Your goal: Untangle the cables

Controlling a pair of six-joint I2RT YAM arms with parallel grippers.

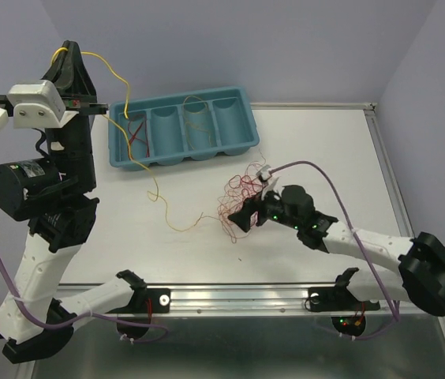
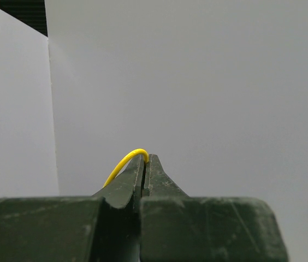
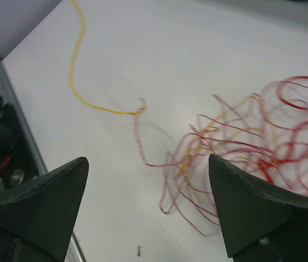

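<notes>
The yellow cable's low bend (image 1: 177, 228) is clear of the red tangle, so my right gripper should carry on toward that bend and close once its fingers are on both sides of it.
A tangle of hair-thin red and orange cables (image 1: 242, 189) lies on the white table; it also shows in the right wrist view (image 3: 263, 142). A yellow cable (image 1: 151, 178) runs from the tangle's left side up over the teal tray to my left gripper (image 1: 71, 59), which is raised high at the far left and shut on it; in the left wrist view the cable (image 2: 124, 162) arcs out of the closed fingertips. My right gripper (image 1: 242, 219) is open, low over the tangle's near left edge. In the right wrist view its fingers (image 3: 50, 199) straddle red loops.
A teal tray (image 1: 238, 103) with several compartments stands at the back, a few cables inside its left and middle compartments. The table's metal front rail (image 1: 238, 294) runs by the arm bases. A purple cord (image 1: 317, 170) loops over the right arm.
</notes>
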